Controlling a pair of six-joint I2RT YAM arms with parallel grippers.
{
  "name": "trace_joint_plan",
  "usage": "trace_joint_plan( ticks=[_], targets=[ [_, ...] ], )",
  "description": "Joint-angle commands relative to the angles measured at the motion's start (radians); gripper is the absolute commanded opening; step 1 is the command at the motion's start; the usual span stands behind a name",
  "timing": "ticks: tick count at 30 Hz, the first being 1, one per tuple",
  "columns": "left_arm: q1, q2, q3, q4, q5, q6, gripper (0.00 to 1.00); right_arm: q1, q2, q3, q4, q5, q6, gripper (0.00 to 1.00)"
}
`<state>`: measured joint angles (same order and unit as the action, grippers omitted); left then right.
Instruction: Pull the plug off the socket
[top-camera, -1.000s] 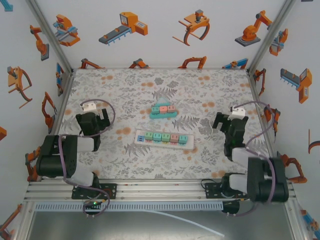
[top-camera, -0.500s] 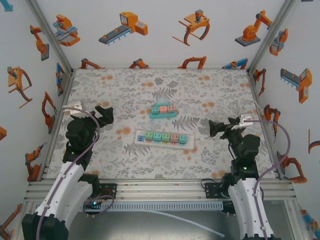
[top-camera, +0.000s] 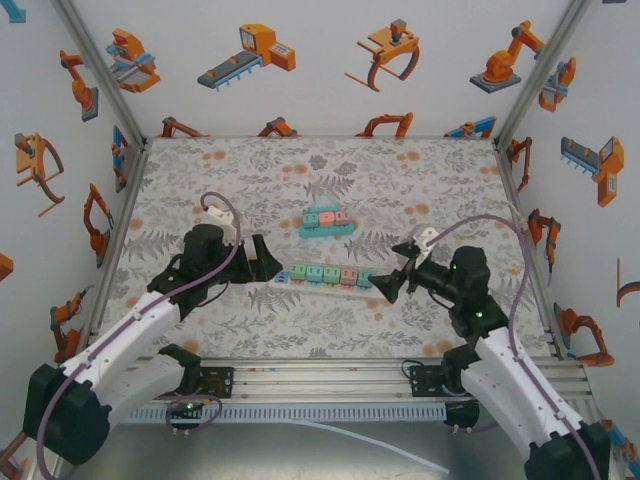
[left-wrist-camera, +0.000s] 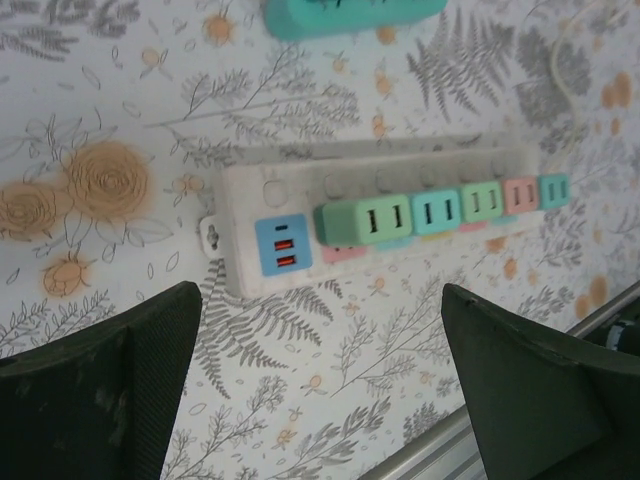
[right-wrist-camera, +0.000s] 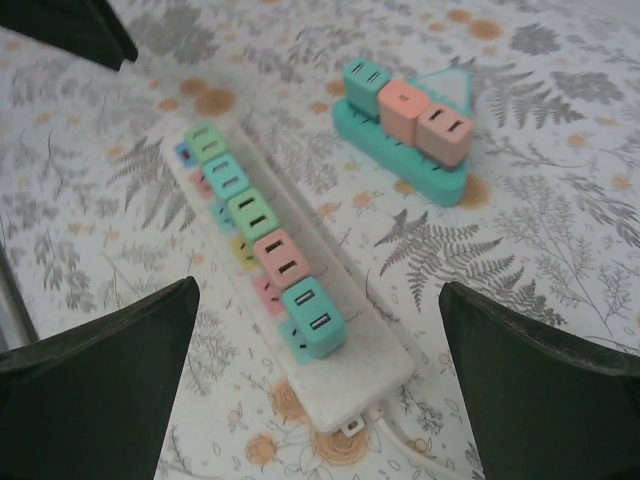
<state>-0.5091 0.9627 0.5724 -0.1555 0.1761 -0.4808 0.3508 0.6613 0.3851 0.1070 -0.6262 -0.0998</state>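
Observation:
A teal patch (right-wrist-camera: 295, 342) shows beside the teal end plug (right-wrist-camera: 314, 317), so the robot should expect a slotted teal panel hidden underneath when it pulls the plug.
A white power strip socket (top-camera: 300, 283) lies across the middle of the table. It carries a row of several cube plugs (top-camera: 340, 275) in green, teal and pink. My left gripper (top-camera: 265, 260) stands open just off the strip's left end, where a blue USB panel (left-wrist-camera: 283, 245) sits beside the green plug (left-wrist-camera: 365, 220). My right gripper (top-camera: 393, 271) stands open at the strip's right end, apart from it. In the right wrist view the right gripper (right-wrist-camera: 318, 300) frames the teal end plug (right-wrist-camera: 315, 318) and the pink plug (right-wrist-camera: 283, 258) with wide room on both sides. In the left wrist view the left gripper (left-wrist-camera: 318, 300) holds nothing.
A teal triangular socket base (top-camera: 327, 229) with three plugs (right-wrist-camera: 405, 105) stands just behind the strip. The strip's white cord (right-wrist-camera: 430, 455) leaves its right end. An aluminium rail (top-camera: 320, 375) runs along the near edge, and printed walls enclose the table.
Both arms have swung in from the table's sides to the two ends of the power strip. Both grippers stay open.

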Motion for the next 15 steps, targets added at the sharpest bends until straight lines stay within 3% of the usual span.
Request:
trace_joint_plan(
  ticks=[1,4,11,15],
  targets=[
    [-0.003,0.042,0.030,-0.061,-0.005,0.046,0.97,0.054,0.078,0.082,-0.142,0.069,-0.224,0.95],
    [-0.001,0.100,0.045,-0.050,-0.031,0.045,0.97,0.091,0.169,0.128,-0.205,0.142,-0.324,0.92],
    [0.002,0.248,0.093,-0.003,-0.045,0.053,0.99,0.169,0.383,0.213,-0.248,0.242,-0.467,0.62],
    [0.003,0.322,0.117,0.014,-0.086,0.021,0.93,0.200,0.482,0.242,-0.263,0.239,-0.516,0.57]
  ],
)
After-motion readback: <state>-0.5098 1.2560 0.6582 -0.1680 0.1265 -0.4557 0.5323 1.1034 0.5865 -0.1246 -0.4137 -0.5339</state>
